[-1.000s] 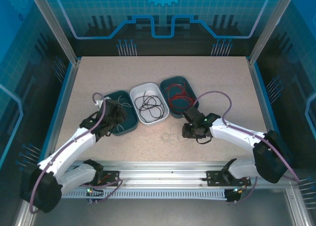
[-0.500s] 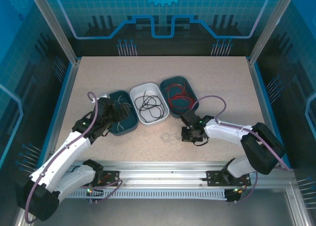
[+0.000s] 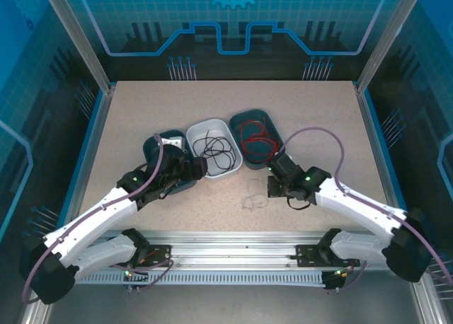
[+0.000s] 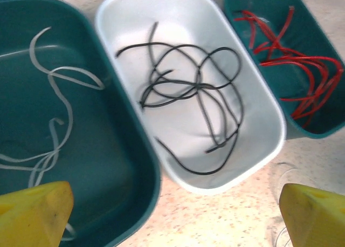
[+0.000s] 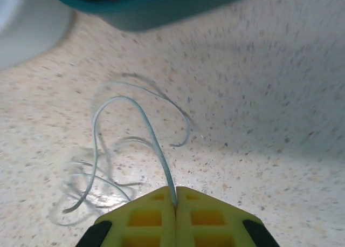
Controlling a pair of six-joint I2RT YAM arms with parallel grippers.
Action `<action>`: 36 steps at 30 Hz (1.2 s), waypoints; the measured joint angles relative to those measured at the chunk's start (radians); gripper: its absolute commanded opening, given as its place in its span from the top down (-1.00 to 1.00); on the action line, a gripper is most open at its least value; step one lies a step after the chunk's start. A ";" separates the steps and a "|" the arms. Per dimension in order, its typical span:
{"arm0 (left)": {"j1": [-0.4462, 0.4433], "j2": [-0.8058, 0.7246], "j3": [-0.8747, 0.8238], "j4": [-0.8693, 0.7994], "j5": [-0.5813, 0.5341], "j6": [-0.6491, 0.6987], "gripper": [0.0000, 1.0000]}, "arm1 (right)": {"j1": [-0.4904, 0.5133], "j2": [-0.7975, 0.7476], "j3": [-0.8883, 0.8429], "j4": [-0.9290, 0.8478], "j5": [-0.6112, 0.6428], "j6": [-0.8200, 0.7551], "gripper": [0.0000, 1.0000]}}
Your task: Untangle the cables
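Note:
The robot's right gripper pinches a strand of the whitish cable [image 5: 166,169], so its left gripper should keep going toward the cable's loose loops [image 3: 255,197] until the left fingers close around them.
A whitish cable [image 5: 116,144] lies in loose loops on the speckled table [image 3: 297,119], and my right gripper [image 5: 176,203] is shut on one strand of it. From above, that gripper [image 3: 271,187] sits just right of the whitish cable [image 3: 253,197]. My left gripper [image 4: 172,223] is open with nothing between its yellow fingertips [image 4: 32,217]. It hovers [image 3: 197,170] at the near edges of the left teal tray and the white tray. More whitish cables [image 4: 54,123] lie in the left teal tray, black cables [image 4: 188,90] in the white tray, red cables [image 4: 302,69] in the right teal tray.
Three trays stand side by side mid-table: the left teal tray [image 3: 164,139], the white tray [image 3: 195,134] and the right teal tray [image 3: 251,115]. A metal rail [image 3: 233,239] runs along the near edge, and blue frame walls [image 3: 88,154] bound the sides.
My left gripper opened wide and swung right from over the left teal tray toward the white tray. My right gripper closed on the whitish cable and lifted it slightly.

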 measured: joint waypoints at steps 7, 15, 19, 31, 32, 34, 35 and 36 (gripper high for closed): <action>-0.041 0.012 -0.029 0.188 0.057 0.029 -0.99 | 0.023 -0.138 0.139 -0.093 0.074 -0.103 1.00; -0.085 0.083 -0.062 0.313 0.101 0.024 -0.94 | 0.023 -0.195 0.242 -0.103 0.096 -0.188 1.00; -0.109 0.117 -0.090 0.383 0.129 0.026 -0.72 | 0.023 -0.200 0.303 -0.103 0.098 -0.227 1.00; -0.206 0.220 -0.190 0.715 0.283 0.204 -0.50 | 0.023 -0.220 0.371 -0.103 0.091 -0.276 1.00; -0.222 0.232 -0.204 0.750 0.288 0.224 -0.51 | 0.023 -0.220 0.379 -0.103 0.089 -0.278 1.00; -0.253 0.266 -0.228 0.826 0.312 0.262 -0.52 | 0.023 -0.222 0.399 -0.103 0.089 -0.281 1.00; -0.261 0.279 -0.235 0.855 0.320 0.277 -0.52 | 0.023 -0.224 0.407 -0.103 0.089 -0.282 1.00; -0.273 0.295 -0.243 0.892 0.329 0.294 -0.53 | 0.023 -0.225 0.419 -0.104 0.088 -0.282 1.00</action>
